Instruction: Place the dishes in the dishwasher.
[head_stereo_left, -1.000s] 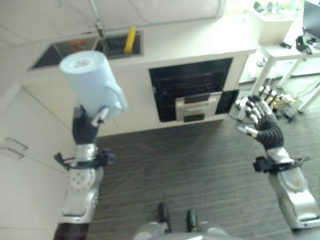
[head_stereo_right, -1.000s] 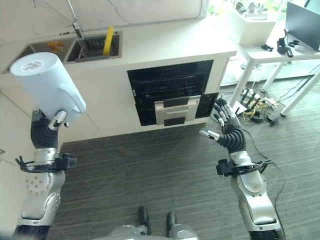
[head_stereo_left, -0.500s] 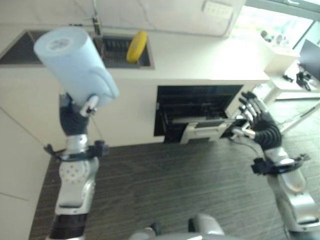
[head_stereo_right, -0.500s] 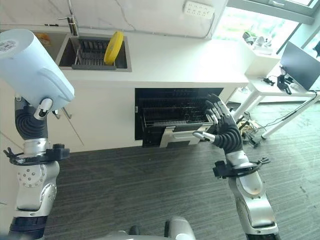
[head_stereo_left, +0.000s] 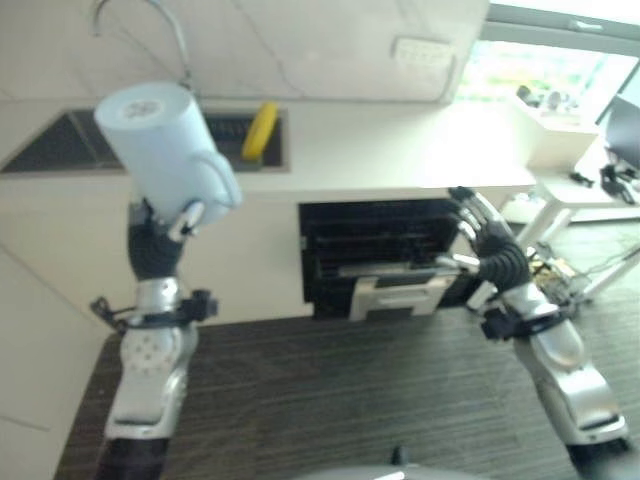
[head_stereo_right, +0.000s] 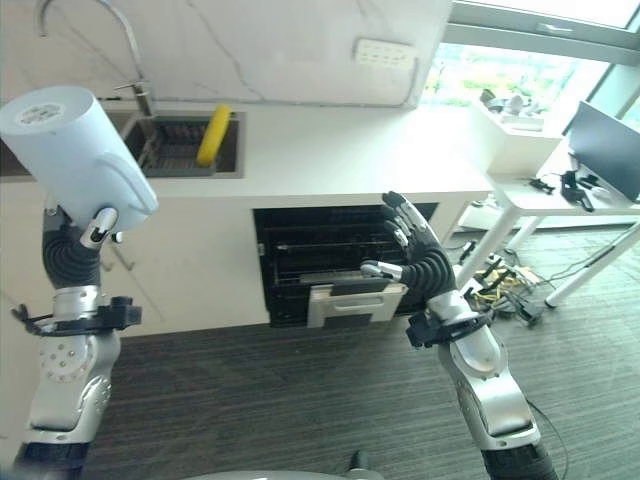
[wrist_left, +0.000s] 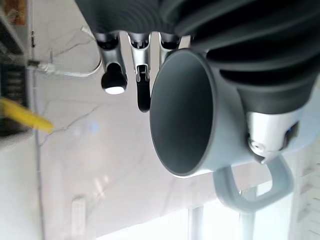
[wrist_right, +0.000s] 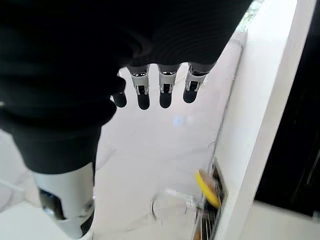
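The dishwasher's wire rack (head_stereo_left: 385, 269) will slide forward like a drawer when I pull, because the silver front panel (head_stereo_left: 403, 297) sticks out from the dark opening.
My left hand (head_stereo_left: 155, 245) is raised at the left, shut on a light blue mug (head_stereo_left: 168, 150) that tilts with its base toward me. In the left wrist view the mug (wrist_left: 200, 125) lies against the palm, its handle free and its dark inside bare, with the fingers (wrist_left: 142, 75) beside its rim. The dishwasher (head_stereo_left: 330, 250) is a dark opening under the white counter, with a wire rack inside and a silver front panel (head_stereo_left: 398, 297) pulled partly out. My right hand (head_stereo_left: 488, 252) is open, fingers spread, in front of the opening's right side. A yellow plate (head_stereo_left: 260, 130) stands in the sink rack.
A sink (head_stereo_right: 180, 145) with a curved faucet (head_stereo_right: 125, 40) is set in the counter (head_stereo_right: 330, 150) at the left. A white table (head_stereo_right: 560, 200) with a monitor stands at the right, cables on the floor beneath it. Dark plank floor (head_stereo_right: 280, 400) lies before the dishwasher.
The camera has moved, shifting the whole scene. My right hand has come leftward, closer to the dishwasher opening. The left hand still holds the mug up.
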